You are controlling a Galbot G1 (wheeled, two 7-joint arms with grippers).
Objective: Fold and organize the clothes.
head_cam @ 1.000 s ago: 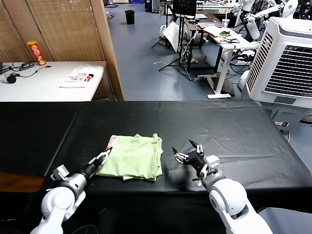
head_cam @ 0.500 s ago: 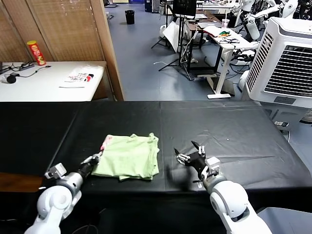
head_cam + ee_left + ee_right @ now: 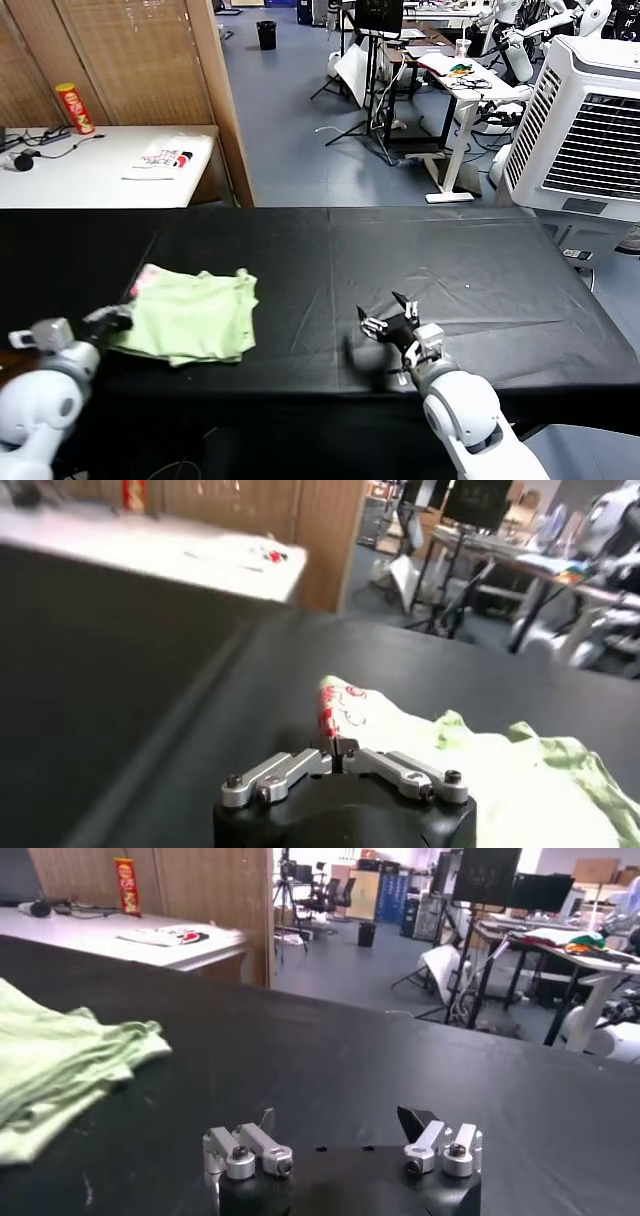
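Next, my left gripper picks up the folded shirt by the printed edge (image 3: 146,278) and turns it over, because the shirt lies plain side (image 3: 200,315) up with its print underneath.
The clothes are one folded pale-green shirt (image 3: 190,318) lying on the black table (image 3: 470,260) at the front left, with a red-pink print at its far-left corner. My left gripper (image 3: 118,319) is at that left edge, shut on the printed corner. In the left wrist view the jaws (image 3: 335,747) are pinched together on the red-printed hem, and the shirt (image 3: 490,770) spreads out beyond them. My right gripper (image 3: 386,320) stands open over bare cloth at the front centre-right, well apart from the shirt (image 3: 60,1073). Nothing sits between its fingertips (image 3: 340,1123).
A white side table (image 3: 80,180) at the back left carries a red can (image 3: 73,108) and a white packaged item (image 3: 165,157). A wooden partition (image 3: 215,100) stands behind the table. A large white air cooler (image 3: 590,130) is at the right.
My left gripper closed on the shirt's left edge and dragged the whole shirt leftward across the table. The right gripper has barely moved.
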